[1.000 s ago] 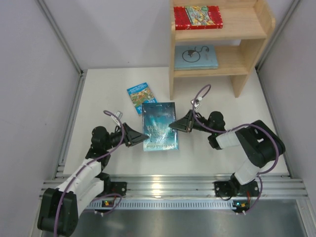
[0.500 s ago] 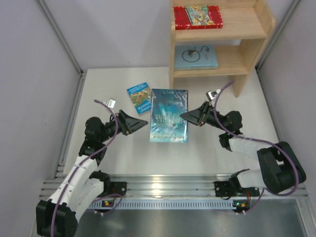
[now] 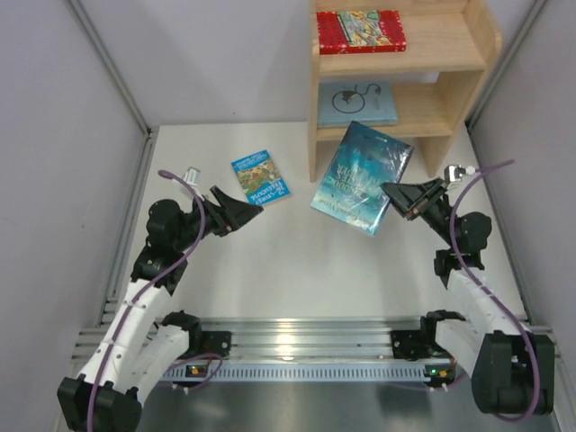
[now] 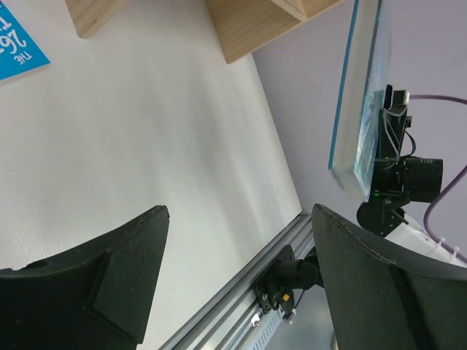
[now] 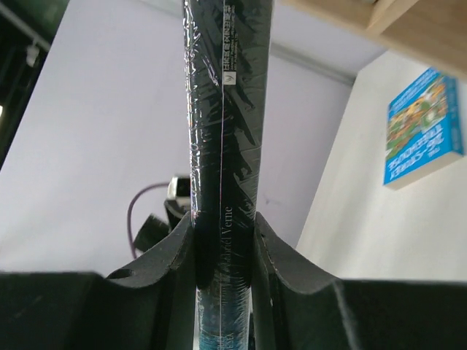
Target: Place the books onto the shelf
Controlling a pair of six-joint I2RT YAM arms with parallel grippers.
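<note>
The dark teal book is clamped by its spine in my right gripper and its opposite edge is free, so I go on swinging the book inward until it covers the pale blue-green book.
My right gripper is shut on the right edge of the dark teal book, which hangs tilted above the table just in front of the wooden shelf. Its spine stands clamped between the right fingers. My left gripper is open and holds nothing, well left of that book; the left wrist view shows the teal book edge-on at the far right. A bright blue book lies flat on the table behind the left gripper. A red book lies on the top tier and a pale blue-green book on the lower tier.
Grey walls close in the white table on the left, back and right. An aluminium rail runs along the near edge. The shelf's left side panel stands close to the teal book's upper corner.
The left gripper opened and let go of the teal book, then drew back to the left. The right gripper carried the book up and to the right, toward the shelf.
</note>
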